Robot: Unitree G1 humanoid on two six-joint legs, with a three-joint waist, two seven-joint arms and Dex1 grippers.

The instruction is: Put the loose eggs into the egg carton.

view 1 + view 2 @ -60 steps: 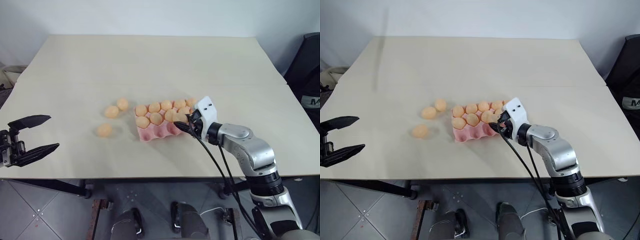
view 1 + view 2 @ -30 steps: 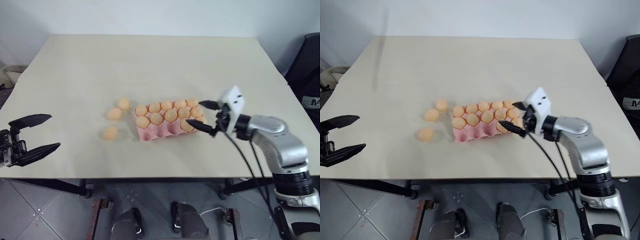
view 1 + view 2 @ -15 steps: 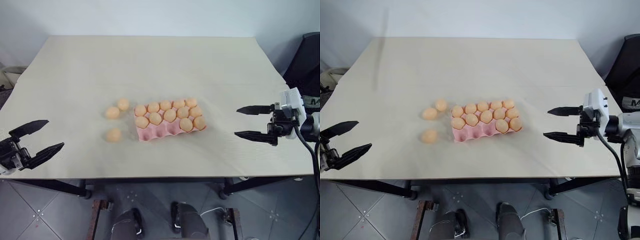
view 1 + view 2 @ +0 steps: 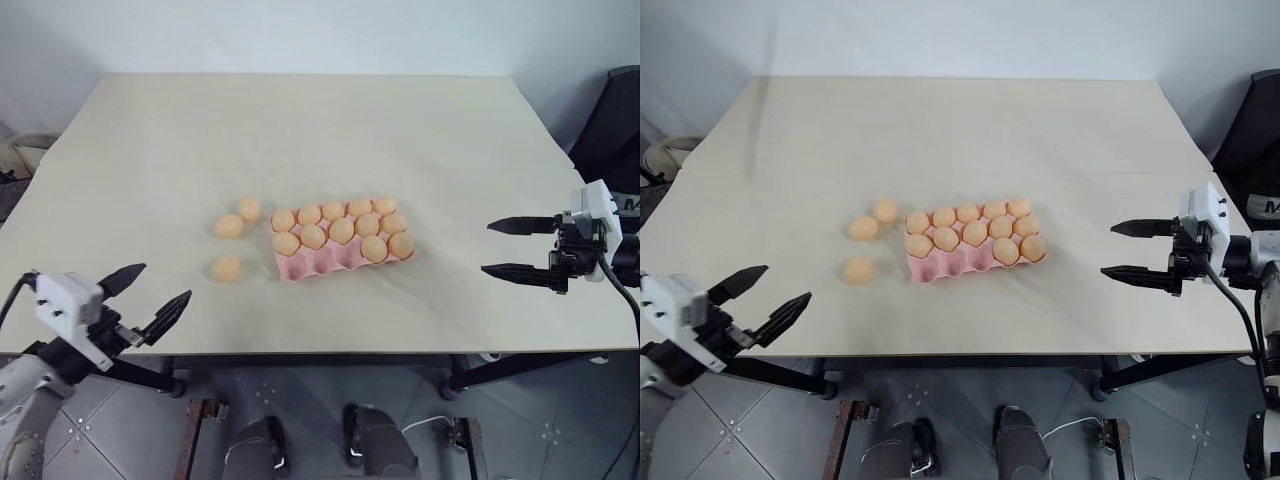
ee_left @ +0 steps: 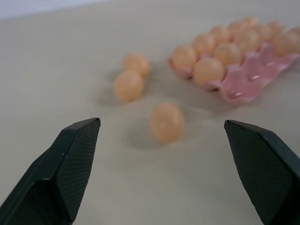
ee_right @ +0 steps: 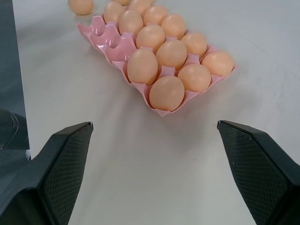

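The nearest loose egg (image 4: 227, 268) is clear of the eggs around it, in front of my left gripper's open fingers, so I should keep reaching until the fingers are around the egg.
The pink egg carton (image 4: 322, 266) lies mid-table with several eggs (image 4: 342, 230) in its cups; the front row's left cups are bare. Three loose eggs sit on the table to its left: one (image 4: 249, 208) at the back, one (image 4: 229, 226) beside it, and one (image 4: 226, 268) nearer the front edge. My left gripper (image 4: 161, 285) hangs open at the table's front-left edge, pointing at the nearest loose egg (image 5: 167, 121). Open and empty, my right gripper (image 4: 488, 248) hovers well to the right of the carton (image 6: 104, 37).
The pale tabletop (image 4: 300, 130) stretches wide behind the carton. A dark object (image 4: 615, 120) stands off the table's right side. Grey tiled floor (image 4: 80, 450) lies below the front edge.
My right gripper left an egg in the carton's front row and drew away to the right. My left gripper came down and inward, turning to face the loose eggs.
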